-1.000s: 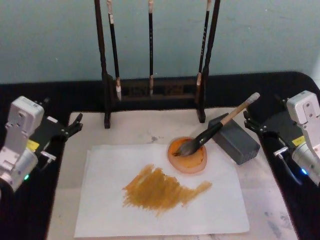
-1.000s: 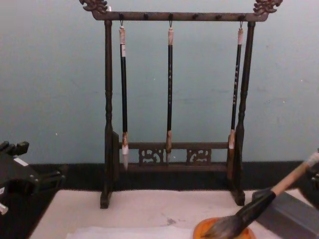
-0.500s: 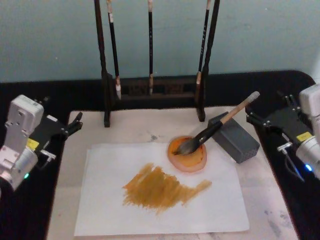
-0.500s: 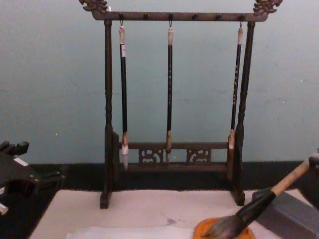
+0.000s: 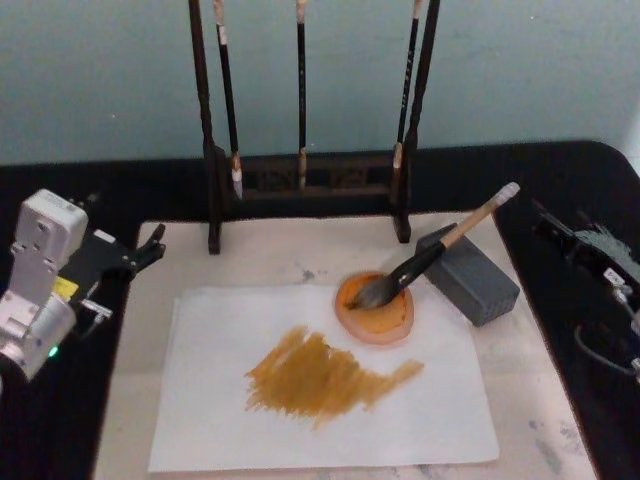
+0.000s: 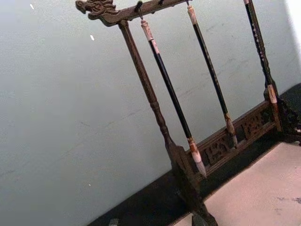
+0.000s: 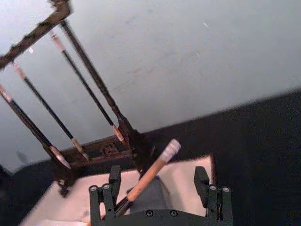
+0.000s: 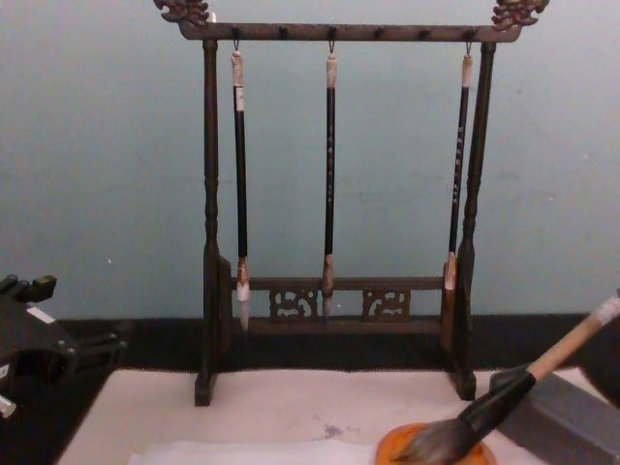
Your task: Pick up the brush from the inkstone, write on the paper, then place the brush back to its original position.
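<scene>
My gripper will lift the brush [image 8: 506, 395] free with an orange-stained tip, because the bristles [image 8: 438, 442] dip into the orange dish.
The brush [image 5: 435, 255] lies slanted, its handle propped on the grey inkstone block [image 5: 480, 285] and its bristles in a round orange dish [image 5: 385, 322]. The white paper [image 5: 300, 420] lies flat in front, with a broad orange-brown smear in its middle. My right gripper [image 5: 555, 225] is at the table's right edge, well clear of the brush's end cap. In the right wrist view its fingers [image 7: 114, 181] stand open, with the brush handle [image 7: 150, 174] farther off between them. My left gripper [image 5: 150, 250] is parked open beside the mat's far left corner.
A dark wooden rack [image 5: 300, 180] with three thin hanging brushes stands behind the paper. A cream felt mat [image 5: 530, 400] lies under everything on a black tabletop [image 5: 580, 170]. The chest view shows the rack [image 8: 329, 300] and the brush [image 8: 504, 402] low at the right.
My right gripper has drawn back to the right, away from the brush's end. The brush, the paper and the left arm have not moved.
</scene>
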